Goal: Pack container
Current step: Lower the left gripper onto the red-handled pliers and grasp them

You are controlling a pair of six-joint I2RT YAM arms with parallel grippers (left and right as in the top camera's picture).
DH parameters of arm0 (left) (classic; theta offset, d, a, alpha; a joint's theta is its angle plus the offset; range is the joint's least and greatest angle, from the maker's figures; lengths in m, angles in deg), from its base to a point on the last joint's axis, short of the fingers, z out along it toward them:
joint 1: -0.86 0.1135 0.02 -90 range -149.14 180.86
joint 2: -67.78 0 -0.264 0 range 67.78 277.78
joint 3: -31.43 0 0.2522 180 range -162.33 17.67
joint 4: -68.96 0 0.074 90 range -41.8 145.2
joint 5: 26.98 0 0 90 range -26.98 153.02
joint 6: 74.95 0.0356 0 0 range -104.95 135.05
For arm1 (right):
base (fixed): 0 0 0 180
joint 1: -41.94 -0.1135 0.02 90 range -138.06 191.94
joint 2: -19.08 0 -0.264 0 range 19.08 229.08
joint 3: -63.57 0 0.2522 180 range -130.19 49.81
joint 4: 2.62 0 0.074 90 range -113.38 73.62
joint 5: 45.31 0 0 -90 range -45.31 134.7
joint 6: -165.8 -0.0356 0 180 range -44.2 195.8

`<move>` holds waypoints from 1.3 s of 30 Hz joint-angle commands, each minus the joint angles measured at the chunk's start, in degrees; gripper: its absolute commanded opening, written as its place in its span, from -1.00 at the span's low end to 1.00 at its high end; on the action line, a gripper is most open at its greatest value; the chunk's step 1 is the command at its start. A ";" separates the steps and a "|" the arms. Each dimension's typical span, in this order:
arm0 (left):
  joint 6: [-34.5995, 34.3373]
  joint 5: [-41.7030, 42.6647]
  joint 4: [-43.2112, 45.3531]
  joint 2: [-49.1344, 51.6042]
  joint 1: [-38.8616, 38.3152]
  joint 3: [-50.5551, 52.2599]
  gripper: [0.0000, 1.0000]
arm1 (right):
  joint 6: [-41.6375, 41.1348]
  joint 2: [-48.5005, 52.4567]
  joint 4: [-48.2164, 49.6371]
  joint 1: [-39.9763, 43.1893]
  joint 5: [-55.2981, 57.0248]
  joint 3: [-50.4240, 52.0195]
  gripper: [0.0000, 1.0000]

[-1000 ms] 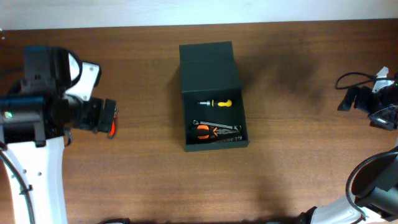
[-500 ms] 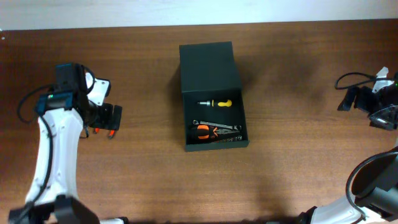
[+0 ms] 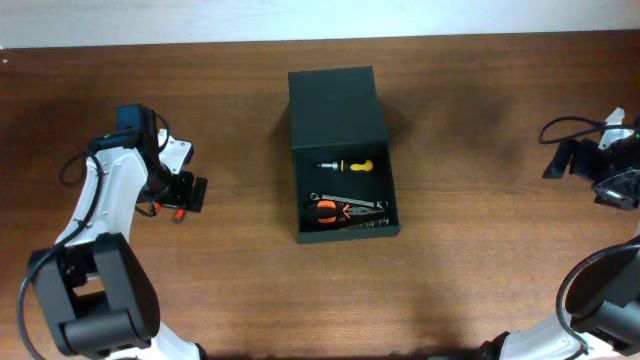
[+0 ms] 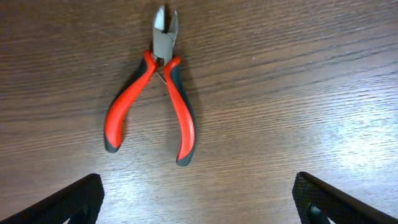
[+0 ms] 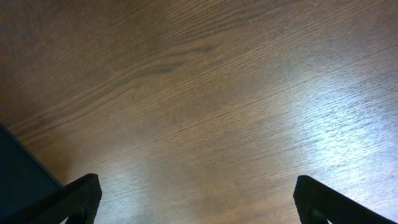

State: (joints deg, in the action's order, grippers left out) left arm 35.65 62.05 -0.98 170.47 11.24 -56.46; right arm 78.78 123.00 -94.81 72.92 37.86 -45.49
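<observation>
My left gripper should go on down until its fingers are on either side of that handle (image 4: pixel 188 138), then close, because the cutters' nearer red handle (image 4: pixel 179 107) points between its open fingers.
The container (image 3: pixel 346 232) is a dark green-black box in the middle of the table, with its flap lid (image 3: pixel 335 105) open and lying flat behind it. Inside lie a yellow-handled screwdriver (image 3: pixel 350 165) and orange-handled pliers (image 3: pixel 338 212). Red-handled cutters (image 4: pixel 152 99) lie flat on the wood at the left; in the overhead view only a red tip (image 3: pixel 178 212) shows. My left gripper (image 4: pixel 199 202) is open and empty just above them, also seen from overhead (image 3: pixel 188 193). My right gripper (image 5: pixel 199 202) is open and empty at the far right (image 3: pixel 560 160).
The table is brown wood. A dark corner (image 5: pixel 18 171) shows at the left edge of the right wrist view. A black cable (image 3: pixel 570 125) loops by the right arm. The white table edge runs along the back (image 3: pixel 320 20).
My left arm has come down and its gripper has shifted a little right over the red cutters. The container, its tools and the right arm have not moved.
</observation>
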 commanded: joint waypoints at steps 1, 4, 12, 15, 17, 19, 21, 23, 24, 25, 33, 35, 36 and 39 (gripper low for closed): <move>0.94 0.79 0.55 2.43 0.28 0.22 0.99 | -0.24 -0.28 -0.42 -0.26 -0.22 0.22 0.97; 0.94 0.81 1.40 3.32 0.28 0.26 1.00 | -0.24 -0.28 -0.52 -0.26 -0.22 0.22 0.98; 0.94 1.22 2.14 7.61 0.28 0.44 1.00 | 0.00 -0.28 -0.63 -0.26 -0.22 0.22 0.98; 0.92 1.27 2.82 8.74 0.28 0.72 1.00 | -0.02 -0.28 -0.66 -0.26 -0.22 0.22 0.98; 0.92 1.55 2.84 9.64 0.28 0.81 1.00 | -0.02 -0.28 -0.66 -0.26 -0.22 0.22 0.98; 0.90 1.86 2.82 10.64 0.24 0.98 1.00 | -0.02 -0.28 -0.66 -0.26 -0.24 0.22 0.98; 0.92 1.84 2.84 10.99 0.17 0.98 1.00 | -0.02 -0.28 -0.70 -0.26 -0.24 0.22 0.98; 0.94 1.79 3.04 10.99 0.13 1.03 1.00 | -0.02 -0.28 -1.05 -0.26 -0.24 0.22 0.97; 0.94 1.79 3.06 10.99 0.13 1.03 0.98 | -0.02 -0.28 -1.14 -0.26 -0.24 0.22 0.98; 0.94 1.79 3.08 10.99 0.13 1.03 0.96 | -0.02 -0.28 -1.27 -0.26 -0.24 0.22 0.98; 0.94 1.64 6.29 10.99 0.13 3.23 0.92 | -0.04 -0.28 -2.16 -0.26 -0.26 0.22 0.98; 0.94 1.62 6.32 10.99 0.13 3.67 0.88 | -0.07 -0.28 -2.34 -0.26 -0.28 0.22 0.98; 0.92 1.64 6.27 10.99 0.13 3.72 0.86 | -0.07 -0.28 -2.43 -0.26 -0.31 0.22 0.97; 0.92 1.64 6.27 10.99 0.13 3.72 0.63 | -0.09 -0.28 -3.17 -0.26 -0.44 0.22 0.97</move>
State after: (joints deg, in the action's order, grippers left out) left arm 35.68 62.12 5.38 180.77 11.24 -54.64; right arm 78.85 123.00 -97.33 72.92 37.89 -45.49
